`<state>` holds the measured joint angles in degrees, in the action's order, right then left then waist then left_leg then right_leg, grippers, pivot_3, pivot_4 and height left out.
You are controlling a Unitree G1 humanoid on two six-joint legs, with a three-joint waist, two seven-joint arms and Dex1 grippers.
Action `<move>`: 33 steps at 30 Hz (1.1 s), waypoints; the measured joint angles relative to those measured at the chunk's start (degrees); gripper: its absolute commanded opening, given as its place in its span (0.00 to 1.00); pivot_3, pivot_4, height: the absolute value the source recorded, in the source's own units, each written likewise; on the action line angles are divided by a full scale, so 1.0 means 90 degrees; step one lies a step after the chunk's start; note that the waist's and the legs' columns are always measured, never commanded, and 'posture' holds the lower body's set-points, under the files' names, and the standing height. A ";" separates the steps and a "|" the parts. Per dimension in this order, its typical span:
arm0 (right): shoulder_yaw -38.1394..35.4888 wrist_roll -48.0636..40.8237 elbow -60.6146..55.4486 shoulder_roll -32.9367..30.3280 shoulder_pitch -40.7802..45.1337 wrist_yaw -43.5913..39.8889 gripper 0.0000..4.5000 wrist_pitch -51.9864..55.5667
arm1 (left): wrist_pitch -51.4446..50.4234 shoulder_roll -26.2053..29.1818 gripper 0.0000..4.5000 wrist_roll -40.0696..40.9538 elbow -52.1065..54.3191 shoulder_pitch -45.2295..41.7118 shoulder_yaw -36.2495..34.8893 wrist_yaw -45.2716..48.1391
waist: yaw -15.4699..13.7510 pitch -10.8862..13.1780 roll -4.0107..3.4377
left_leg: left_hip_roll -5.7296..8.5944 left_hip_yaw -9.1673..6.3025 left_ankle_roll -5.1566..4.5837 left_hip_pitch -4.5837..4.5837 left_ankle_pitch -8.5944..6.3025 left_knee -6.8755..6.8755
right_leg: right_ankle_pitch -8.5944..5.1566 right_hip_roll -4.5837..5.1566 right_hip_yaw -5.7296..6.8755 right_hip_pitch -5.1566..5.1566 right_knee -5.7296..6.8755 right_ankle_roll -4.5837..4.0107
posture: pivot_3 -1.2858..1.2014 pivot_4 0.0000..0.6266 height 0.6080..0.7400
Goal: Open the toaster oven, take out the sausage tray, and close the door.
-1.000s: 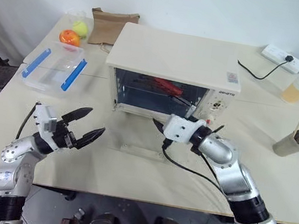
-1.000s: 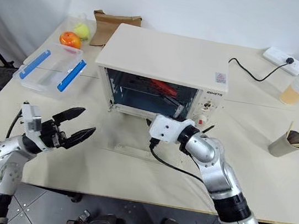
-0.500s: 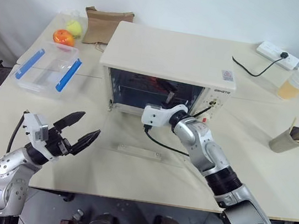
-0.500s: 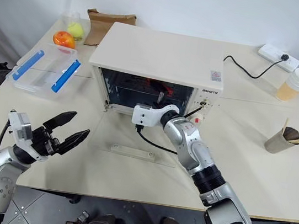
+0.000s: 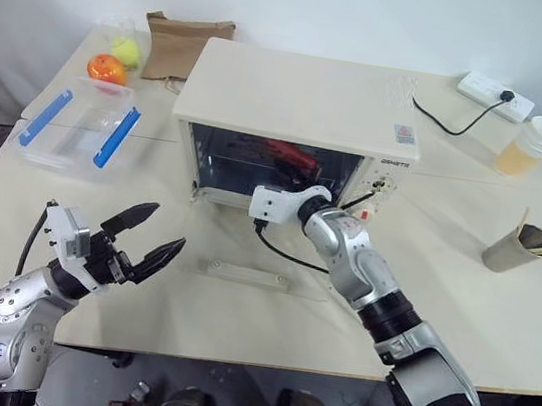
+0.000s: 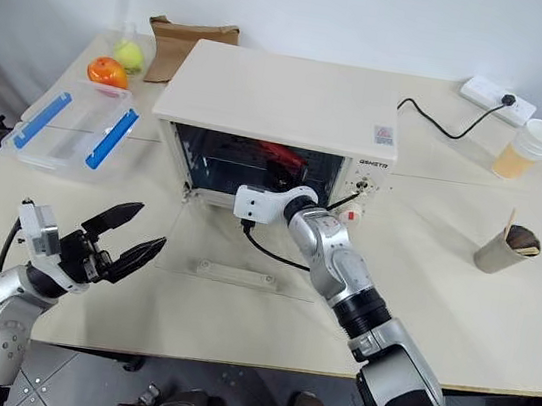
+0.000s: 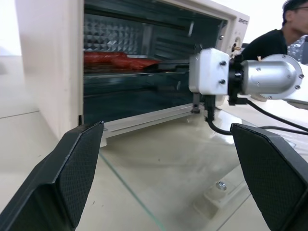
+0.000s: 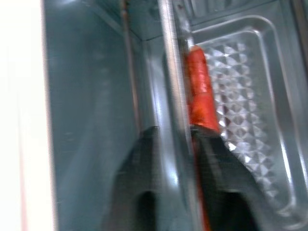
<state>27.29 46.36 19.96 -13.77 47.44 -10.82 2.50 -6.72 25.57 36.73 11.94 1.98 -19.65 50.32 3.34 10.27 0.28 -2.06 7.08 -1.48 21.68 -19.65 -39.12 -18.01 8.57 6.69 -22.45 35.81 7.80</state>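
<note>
The silver sausage tray (image 7: 118, 73) will stay stiff and take the red sausages (image 7: 118, 60) along when I move it by its rim, because they lie flat inside the oven.
The cream-white toaster oven (image 5: 301, 96) stands mid-table. Its glass door (image 5: 245, 245) lies open and flat on the table, bar handle (image 5: 246, 274) toward me. Inside, the silver sausage tray (image 8: 240, 96) holds red sausages (image 7: 115, 60). My right gripper (image 5: 302, 171) reaches into the oven cavity. In the right wrist view its two black fingers (image 8: 144, 163) sit on either side of the tray's front rim (image 8: 171, 72), shut on it beside a sausage (image 8: 199, 91). My left gripper (image 5: 152, 238) hovers open and empty over the table, left of the door, facing the oven.
At the left stand a clear plastic box with blue clips (image 5: 75, 125), an orange (image 5: 106, 68), a yellow-green fruit (image 5: 126, 49) and a brown paper bag (image 5: 185, 45). At the right are a power strip (image 5: 495, 96), a drink cup (image 5: 526, 148) and a brown cup (image 5: 517, 248). A person (image 7: 279, 33) is off the table's right side.
My right gripper has pushed deeper into the oven and its fingers have closed on the tray's rim. The left gripper has stayed in place, open. The head camera has shifted.
</note>
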 measured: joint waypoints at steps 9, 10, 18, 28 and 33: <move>0.0027 0.0030 0.0021 -0.0013 0.0069 -0.0119 0.01 -0.0129 | 0.0071 -0.0003 1.00 0.0000 0.0001 -0.0018 0.0077 0.0002 | 0.0008 -0.0006 0.0011 | -0.0003 0.0000 0.0002 0.0000 0.0001 0.0000 | 0.0000 -0.0001 -0.0001 -0.0001 0.0000 -0.0001 | 0.52 0.24 1.00; 0.0017 0.0016 -0.0001 -0.0021 0.0069 -0.0159 0.01 -0.0138 | 0.0074 -0.0005 1.00 0.0000 0.0001 -0.0046 0.0087 0.0001 | 0.0008 -0.0006 0.0011 | -0.0003 0.0000 0.0003 0.0000 0.0002 0.0001 | 0.0000 -0.0001 -0.0001 -0.0002 0.0000 -0.0001 | 0.52 0.24 1.00; -0.0024 -0.0170 -0.0491 -0.0232 0.0008 -0.0728 0.01 -0.0282 | 0.0229 -0.0009 1.00 -0.0038 -0.0456 -0.1083 0.0370 0.0111 | 0.0021 -0.0004 0.0009 | -0.0003 0.0004 0.0005 0.0025 0.0005 -0.0001 | 0.0000 -0.0003 0.0002 -0.0023 -0.0002 -0.0001 | 0.52 0.24 1.00; -0.0028 -0.0375 -0.1134 -0.0380 -0.0304 -0.1228 0.01 -0.0446 | 0.0341 0.0003 1.00 -0.0101 -0.1428 -0.2484 0.0561 0.0309 | 0.0162 -0.0004 0.0009 | 0.0019 -0.0024 0.0006 0.0051 0.0005 0.0003 | 0.0000 -0.0008 0.0039 -0.0039 -0.0001 -0.0001 | 0.52 0.24 1.00; -0.0062 -0.0569 -0.1729 -0.0613 -0.0706 -0.1582 0.01 -0.0625 | 0.0319 0.0068 1.00 -0.0091 -0.1681 -0.2791 0.0485 0.0322 | 0.0165 -0.0004 0.0010 | 0.0021 -0.0024 0.0006 0.0052 0.0005 0.0002 | 0.0000 -0.0006 0.0039 -0.0039 -0.0001 -0.0001 | 0.52 0.24 1.00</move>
<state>26.72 41.24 4.40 -19.29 41.08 -25.06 -3.12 -3.86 26.18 35.90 -3.19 -23.15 -15.29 53.22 4.82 10.24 0.37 -1.88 6.86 -1.42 22.15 -19.60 -39.10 -18.01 8.51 7.03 -22.80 35.80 7.79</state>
